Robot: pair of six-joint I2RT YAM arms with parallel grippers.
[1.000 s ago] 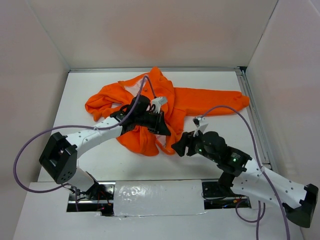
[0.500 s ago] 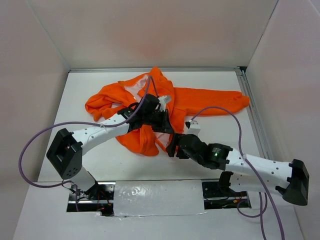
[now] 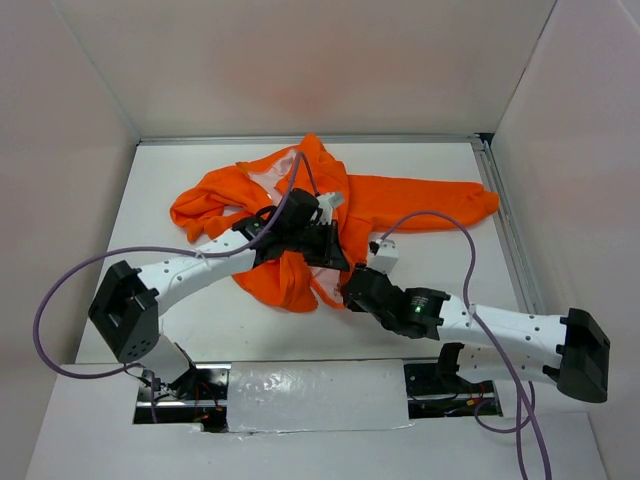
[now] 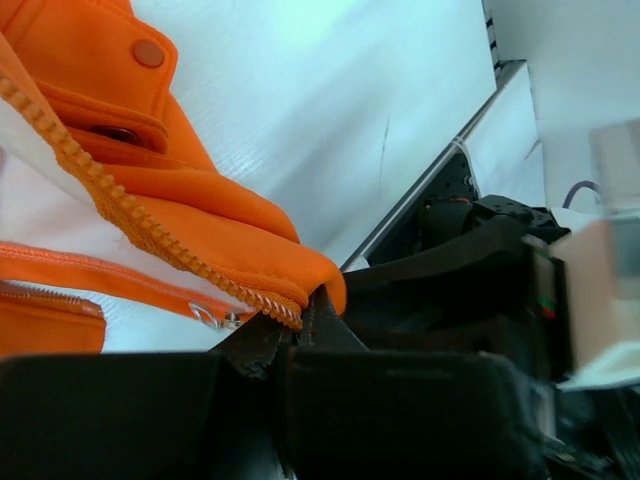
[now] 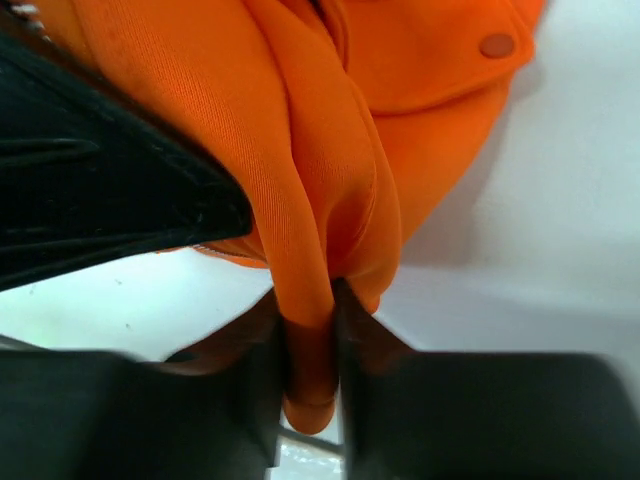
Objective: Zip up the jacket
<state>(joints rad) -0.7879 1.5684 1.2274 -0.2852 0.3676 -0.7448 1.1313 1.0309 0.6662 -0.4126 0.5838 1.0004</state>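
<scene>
The bottom corner (image 4: pixel 288 284) beside the zipper pull is pinched in my left gripper, which should therefore open and take the zipper pull while my right gripper holds the hem.
The orange jacket (image 3: pixel 360 205) lies crumpled on the white table (image 3: pixel 180 300), one sleeve stretched to the right. My left gripper (image 3: pixel 335 258) is shut on the jacket's bottom corner by the zipper teeth (image 4: pixel 150 235); the metal zipper pull (image 4: pixel 215 318) hangs just beside the fingers. My right gripper (image 3: pixel 350 293) is shut on a fold of the jacket's hem (image 5: pixel 310 330), close below the left gripper. A snap button (image 5: pixel 497 44) shows on the fabric above. The pale lining (image 3: pixel 268 178) shows near the collar.
White walls enclose the table on three sides. A metal rail (image 3: pixel 505 220) runs along the right edge. Purple cables (image 3: pixel 450 225) loop over both arms. A black finger of the left gripper reaches in at the upper left of the right wrist view.
My right arm has lowered, bringing its gripper onto the jacket's lower hem. My left gripper has shifted slightly right with its corner of the jacket.
</scene>
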